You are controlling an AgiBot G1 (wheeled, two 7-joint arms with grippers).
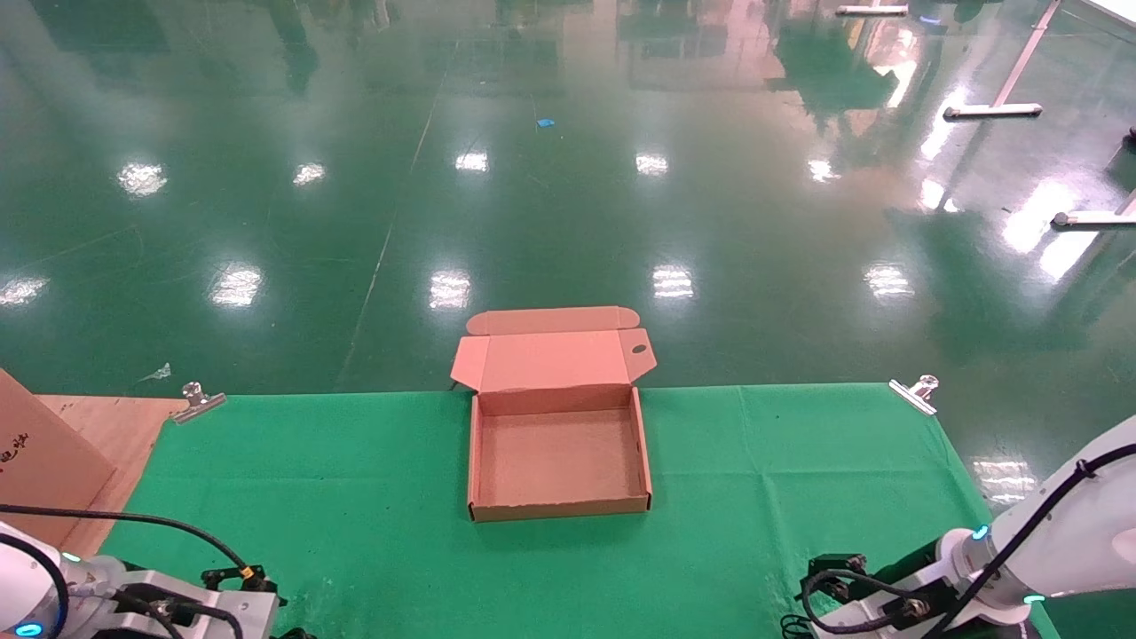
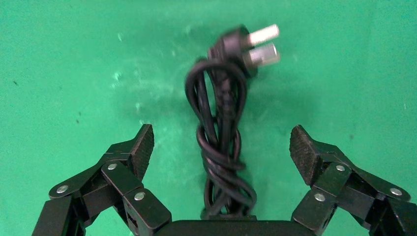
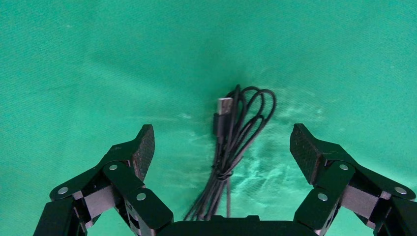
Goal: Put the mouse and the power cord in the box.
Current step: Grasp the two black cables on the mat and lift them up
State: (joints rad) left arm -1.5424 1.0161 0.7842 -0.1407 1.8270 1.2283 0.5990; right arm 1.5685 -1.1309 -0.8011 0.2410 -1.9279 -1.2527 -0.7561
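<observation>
My gripper is about to lift the power cord (image 2: 221,118). Black coils (image 2: 227,169) wind tightly around their own strands, so the cord will stay together as one bundle.
The brown cardboard box (image 1: 559,509) sits open in the middle of the green cloth, its inside bare and its lid (image 1: 550,359) folded back past the table's far edge. In the left wrist view the power cord (image 2: 219,123), a thick black twisted bundle with a pronged plug (image 2: 248,44), lies on the cloth. My left gripper (image 2: 222,145) hangs open over it, one finger on each side, not touching. My right gripper (image 3: 223,143) is also open, straddling the mouse's thin black wire (image 3: 231,142) with its USB plug (image 3: 223,105). The mouse body is hidden.
Both wrists sit low at the near corners of the table, left (image 1: 177,608) and right (image 1: 879,603). Metal clips (image 1: 197,401) (image 1: 916,392) pin the cloth at the far corners. A cardboard piece (image 1: 35,461) stands on bare wood at the left. Beyond is green floor.
</observation>
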